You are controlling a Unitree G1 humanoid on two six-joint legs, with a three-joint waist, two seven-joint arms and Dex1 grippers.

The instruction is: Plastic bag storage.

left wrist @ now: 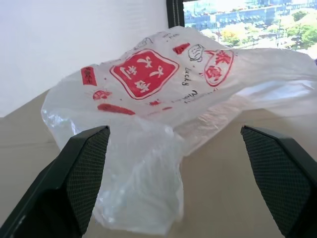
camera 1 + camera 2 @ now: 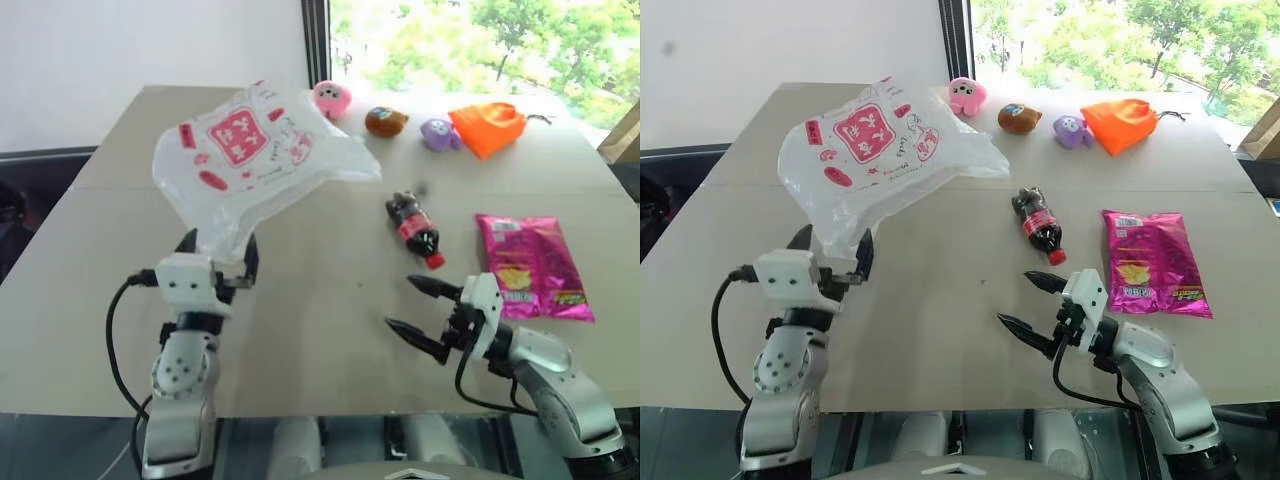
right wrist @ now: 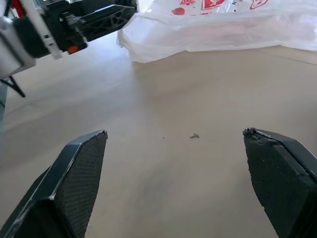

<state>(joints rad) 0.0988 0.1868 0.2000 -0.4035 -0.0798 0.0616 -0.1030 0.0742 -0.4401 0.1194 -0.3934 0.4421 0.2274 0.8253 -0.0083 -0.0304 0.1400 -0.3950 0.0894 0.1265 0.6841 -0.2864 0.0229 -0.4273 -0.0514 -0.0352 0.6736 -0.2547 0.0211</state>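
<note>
The plastic bag's narrow near end (image 2: pixel 222 238) is lying on the table just ahead of and below the open fingers of my left gripper, so I need to keep moving forward and down until both fingers can close on that end (image 1: pixel 142 198).
The plastic bag (image 2: pixel 250 150) is a whitish translucent film with red prints, puffed up on the left half of the tan table (image 2: pixel 320 300). Its near end is just ahead of and below the fingers of my left gripper (image 2: pixel 218 245), which stands open and level. In the left wrist view the plastic bag (image 1: pixel 148 99) shows through the gap between the wide-apart fingers without being clamped. My right gripper (image 2: pixel 400 302) is open near the table's front, pointing left toward the left arm, with nothing between its fingers. The right wrist view shows bare table between them, and the left gripper (image 3: pixel 74 25) beside the bag's edge (image 3: pixel 198 34).
A small cola bottle (image 2: pixel 415 228) lies at mid table, just beyond the right gripper. A magenta snack packet (image 2: pixel 530 265) lies to its right. At the far edge sit a pink plush (image 2: pixel 331 98), a brown toy (image 2: pixel 386 121), a purple toy (image 2: pixel 438 133) and an orange pouch (image 2: pixel 487 127).
</note>
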